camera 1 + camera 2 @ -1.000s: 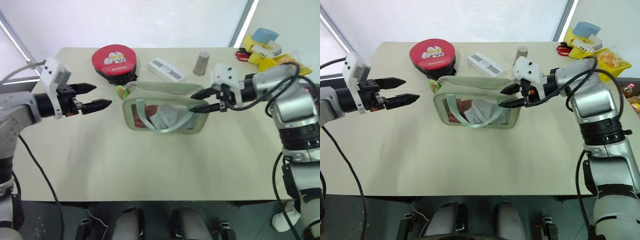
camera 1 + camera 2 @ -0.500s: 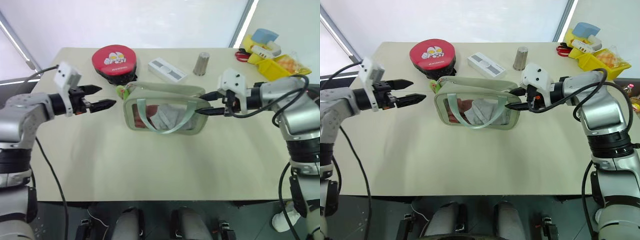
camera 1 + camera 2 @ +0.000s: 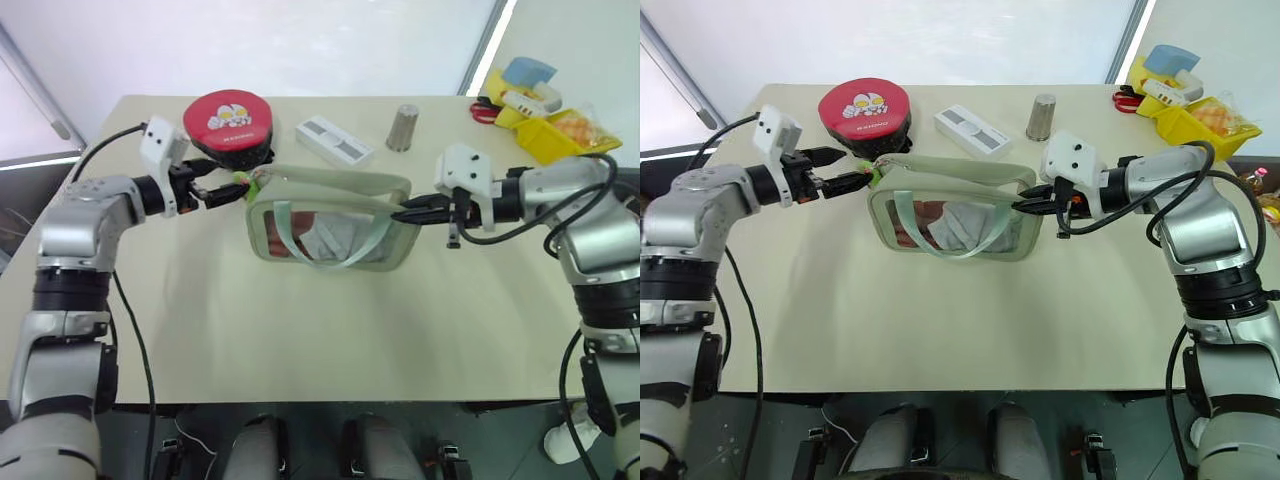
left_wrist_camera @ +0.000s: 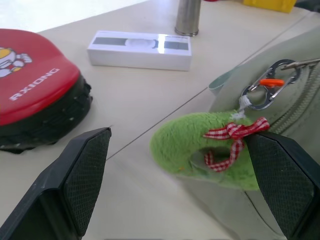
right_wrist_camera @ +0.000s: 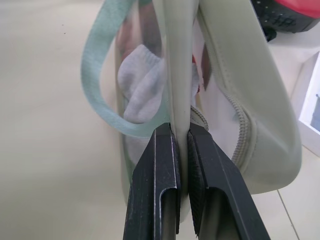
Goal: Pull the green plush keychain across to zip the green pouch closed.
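Observation:
The zipper pull (image 4: 302,64) is joined to the green plush keychain by a metal clip (image 4: 270,84), so the zipper pull will follow to the far end of the pouch when I pull.
The green pouch (image 3: 330,225) stands mid-table, its clear window facing me and its pale strap looped across it. The green plush keychain (image 4: 200,145), fuzzy lime with a red checked bow, hangs from a clip at the pouch's left end (image 3: 243,183). My left gripper (image 3: 226,190) is open, with its fingers either side of the keychain and not touching it. At the pouch's right end, my right gripper (image 5: 180,131) is shut on the pouch's upper edge (image 3: 400,212).
Behind the pouch lie a round red-and-black case (image 3: 230,120), a white box (image 3: 335,138) and a small metal cylinder (image 3: 404,127). Yellow and blue items (image 3: 535,100) crowd the back right corner. Bare tabletop (image 3: 300,330) stretches toward me.
My left gripper has moved right, up to the keychain, still open. My right gripper has shut on the pouch's right end.

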